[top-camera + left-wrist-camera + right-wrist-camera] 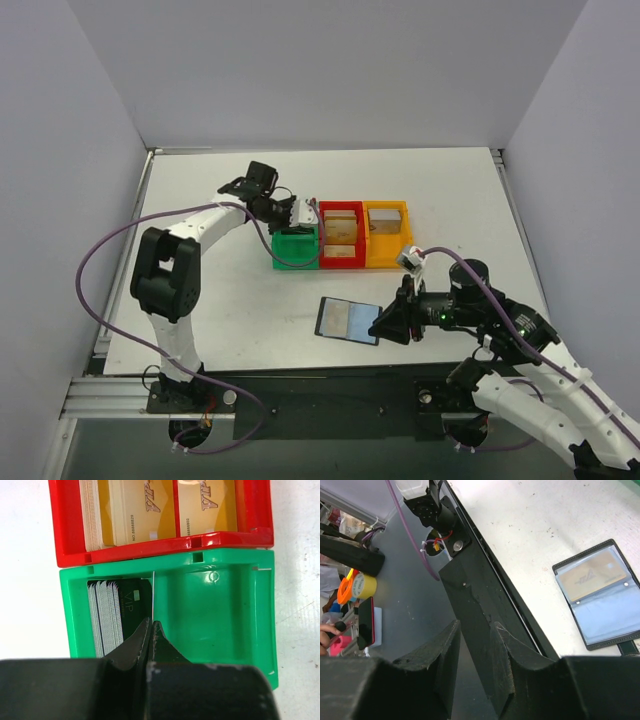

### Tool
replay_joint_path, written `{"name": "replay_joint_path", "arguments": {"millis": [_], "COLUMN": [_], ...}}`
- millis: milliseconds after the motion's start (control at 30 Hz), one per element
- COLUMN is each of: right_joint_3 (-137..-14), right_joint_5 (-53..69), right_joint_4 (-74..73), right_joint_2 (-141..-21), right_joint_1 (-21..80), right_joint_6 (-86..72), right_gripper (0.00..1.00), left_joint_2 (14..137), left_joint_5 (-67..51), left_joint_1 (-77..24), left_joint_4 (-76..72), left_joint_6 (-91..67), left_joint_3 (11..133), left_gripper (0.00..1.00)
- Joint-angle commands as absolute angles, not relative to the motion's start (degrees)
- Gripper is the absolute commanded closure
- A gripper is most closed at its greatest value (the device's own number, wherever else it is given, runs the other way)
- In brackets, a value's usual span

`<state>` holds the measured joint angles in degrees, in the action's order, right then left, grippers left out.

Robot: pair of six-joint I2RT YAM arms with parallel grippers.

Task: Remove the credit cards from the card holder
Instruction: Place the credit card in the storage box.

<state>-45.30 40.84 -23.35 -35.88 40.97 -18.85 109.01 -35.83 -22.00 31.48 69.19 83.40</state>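
Observation:
The thin credit card is upright alongside the dark cards, so the robot's left gripper should go on lowering it into the green bin until it sits beside them, and then let go.
The card holder lies open and flat on the table near the front edge. In the right wrist view the card holder shows two pale blue-grey panels, with a tan card under the upper one. My right gripper hovers just right of it, and the right gripper is open with nothing between its fingers. My left gripper is over the green bin. Seen from the wrist, the left gripper is shut on a thin credit card, seen edge-on.
The green bin holds a stack of dark cards at one end. A red bin with gold cards and an orange bin stand beside it. The table's black front rail runs below my right gripper.

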Motion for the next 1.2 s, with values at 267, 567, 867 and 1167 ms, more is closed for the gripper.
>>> {"name": "replay_joint_path", "arguments": {"millis": [267, 567, 867, 1167], "right_joint_3": [-47.2, -46.76, -46.85, -46.76], "right_joint_5": [40.69, 40.34, 40.17, 39.99], "right_joint_4": [-19.6, -19.07, -18.72, -18.46], "right_joint_2": [-38.85, -39.02, -39.2, -39.2], "right_joint_1": [41.4, 41.4, 41.57, 41.66], "right_joint_6": [-18.19, -18.63, -18.98, -19.42], "right_gripper": [0.73, 0.72, 0.72, 0.71], "left_joint_2": [111.09, 111.45, 110.92, 110.65], "left_joint_5": [-33.49, -30.5, -29.79, -29.36], "left_joint_1": [-21.71, -21.97, -21.97, -22.24], "left_joint_4": [20.49, 16.53, 16.87, 16.52], "left_joint_6": [64.69, 60.21, 59.15, 58.97], "left_joint_3": [80.16, 77.96, 77.78, 77.08], "left_gripper": [1.0, 1.0, 1.0, 0.93]}}
